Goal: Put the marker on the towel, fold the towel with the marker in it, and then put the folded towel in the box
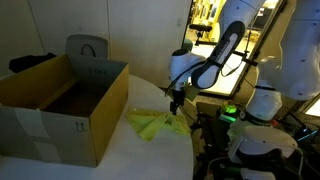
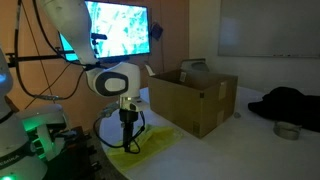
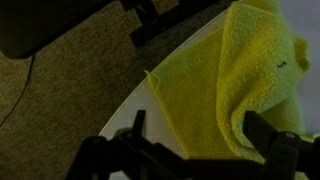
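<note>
The towel's end (image 1: 138, 119) by the box is still spread out flat, so the robot's gripper should move away from the towel's near end, take hold of that far end (image 2: 167, 132) and fold it over.
The pale yellow-green towel (image 1: 150, 124) lies crumpled on the white table, near its edge, and shows in both exterior views (image 2: 150, 140). In the wrist view the towel (image 3: 215, 95) has one side folded over itself at the right. My gripper (image 3: 200, 135) is open just above the towel's edge, one finger over the bare table and the other over the folded part. It hangs over the towel's far right end in exterior view 1 and over its near left end in exterior view 2 (image 1: 176, 103) (image 2: 128, 128). The brown cardboard box (image 1: 60, 105) (image 2: 192, 98) stands open beside the towel. The marker is hidden or out of view.
A grey chair (image 1: 87, 48) stands behind the box. A black cloth heap (image 2: 290, 100) and a small round metal item (image 2: 288, 130) lie further along the table. The table's rounded edge and carpet floor (image 3: 70, 70) are close to the towel. A monitor (image 2: 118, 28) is behind the arm.
</note>
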`<move>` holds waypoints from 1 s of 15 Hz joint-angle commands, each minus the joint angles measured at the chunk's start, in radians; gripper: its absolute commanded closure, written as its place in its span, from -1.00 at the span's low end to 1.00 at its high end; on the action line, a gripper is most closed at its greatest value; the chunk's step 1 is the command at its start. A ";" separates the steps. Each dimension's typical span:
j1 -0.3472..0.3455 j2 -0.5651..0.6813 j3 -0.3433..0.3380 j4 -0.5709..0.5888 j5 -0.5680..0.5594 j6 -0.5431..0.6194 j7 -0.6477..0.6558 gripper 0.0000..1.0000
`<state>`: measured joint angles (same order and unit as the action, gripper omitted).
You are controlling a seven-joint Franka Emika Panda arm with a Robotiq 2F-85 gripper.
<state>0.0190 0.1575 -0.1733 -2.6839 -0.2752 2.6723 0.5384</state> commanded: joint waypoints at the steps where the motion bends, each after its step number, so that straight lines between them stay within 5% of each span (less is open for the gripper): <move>1: -0.009 0.029 0.006 -0.008 0.037 -0.002 -0.031 -1.00; 7: 0.044 0.059 -0.015 0.035 -0.017 0.164 0.009 -1.00; 15: 0.261 0.214 -0.144 0.221 -0.364 0.359 0.099 -1.00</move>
<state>0.1978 0.2673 -0.2592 -2.5599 -0.5165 2.9808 0.6009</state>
